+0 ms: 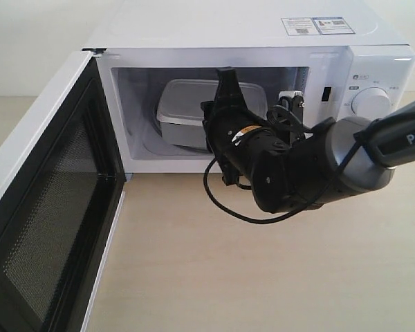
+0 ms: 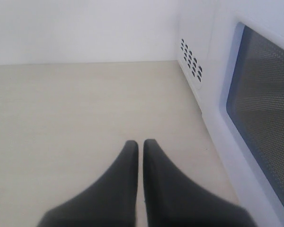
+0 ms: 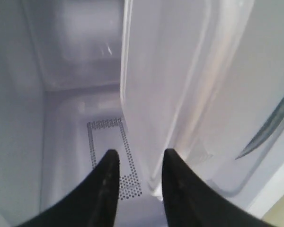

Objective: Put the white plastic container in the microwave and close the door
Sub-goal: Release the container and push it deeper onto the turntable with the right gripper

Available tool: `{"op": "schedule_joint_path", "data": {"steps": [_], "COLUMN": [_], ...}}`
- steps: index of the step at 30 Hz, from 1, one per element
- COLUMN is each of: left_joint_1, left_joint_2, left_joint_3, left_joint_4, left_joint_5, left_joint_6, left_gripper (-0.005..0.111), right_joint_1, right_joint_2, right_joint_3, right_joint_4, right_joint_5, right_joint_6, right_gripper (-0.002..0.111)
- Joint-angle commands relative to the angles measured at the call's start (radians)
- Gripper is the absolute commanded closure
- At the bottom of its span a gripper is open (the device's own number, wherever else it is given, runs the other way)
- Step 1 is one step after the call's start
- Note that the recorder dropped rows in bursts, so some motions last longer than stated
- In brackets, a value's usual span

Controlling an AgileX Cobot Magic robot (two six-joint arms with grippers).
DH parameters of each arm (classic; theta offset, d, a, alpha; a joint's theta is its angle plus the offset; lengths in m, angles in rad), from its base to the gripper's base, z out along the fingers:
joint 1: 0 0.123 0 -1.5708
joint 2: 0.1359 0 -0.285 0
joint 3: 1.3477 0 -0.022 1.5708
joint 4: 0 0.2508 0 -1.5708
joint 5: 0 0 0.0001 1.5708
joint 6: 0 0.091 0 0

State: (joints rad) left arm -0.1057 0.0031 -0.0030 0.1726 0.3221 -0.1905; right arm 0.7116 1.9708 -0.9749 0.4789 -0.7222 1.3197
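The white plastic container is sitting crooked on the round turntable, so it will turn square to the microwave's opening when I push the container's front.
The white microwave stands with its door swung wide open to the left. The white plastic container sits inside the cavity, toward the back left. My right gripper reaches into the cavity at the container's right end. In the right wrist view this gripper is open, and the container shows its rim in the gap between the fingers, unclamped. My left gripper is shut on nothing above the table, beside the door's mesh window. It does not show in the exterior view.
The tan table spreads in front of the microwave. A black cable loops down from the right arm. A round knob sits on the right panel. A perforated patch marks a cavity wall.
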Motion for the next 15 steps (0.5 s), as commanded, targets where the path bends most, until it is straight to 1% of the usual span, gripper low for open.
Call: {"op": "schedule_joint_path", "data": {"steps": [1, 4, 6, 7, 9, 10, 12, 14, 15], "left_joint_1": [0.003, 0.003, 0.003, 0.003, 0.003, 0.003, 0.003, 0.003, 0.003], "left_joint_2": [-0.003, -0.003, -0.003, -0.003, -0.003, -0.003, -0.003, -0.003, -0.003], "left_joint_3": [0.003, 0.003, 0.003, 0.003, 0.003, 0.003, 0.003, 0.003, 0.003], "left_joint_4": [0.0, 0.0, 0.0, 0.0, 0.0, 0.0, 0.0, 0.0, 0.0], "left_joint_5": [-0.007, -0.007, -0.007, -0.007, -0.007, -0.007, -0.007, -0.007, -0.007], "left_joint_6": [0.004, 0.004, 0.004, 0.004, 0.004, 0.004, 0.004, 0.004, 0.004], "left_gripper": [0.102, 0.102, 0.102, 0.102, 0.102, 0.102, 0.102, 0.102, 0.102], "right_joint_1": [-0.002, -0.002, -0.002, -0.002, -0.002, -0.002, -0.002, -0.002, -0.002], "right_joint_2": [-0.02, -0.058, -0.089, -0.106, -0.137, -0.151, -0.168, -0.174, -0.174], "right_joint_3": [0.026, 0.066, 0.107, 0.131, 0.17, 0.189, 0.211, 0.218, 0.218], "right_joint_4": [-0.102, -0.152, -0.181, -0.195, -0.217, -0.229, -0.25, -0.254, -0.254], "right_joint_5": [-0.012, -0.014, -0.016, -0.016, -0.008, 0.006, 0.053, 0.112, 0.126], "right_joint_6": [0.011, -0.009, -0.066, -0.118, -0.287, -0.389, -0.567, -0.745, -0.817], "right_gripper": [0.077, 0.077, 0.077, 0.077, 0.079, 0.082, 0.093, 0.108, 0.108]}}
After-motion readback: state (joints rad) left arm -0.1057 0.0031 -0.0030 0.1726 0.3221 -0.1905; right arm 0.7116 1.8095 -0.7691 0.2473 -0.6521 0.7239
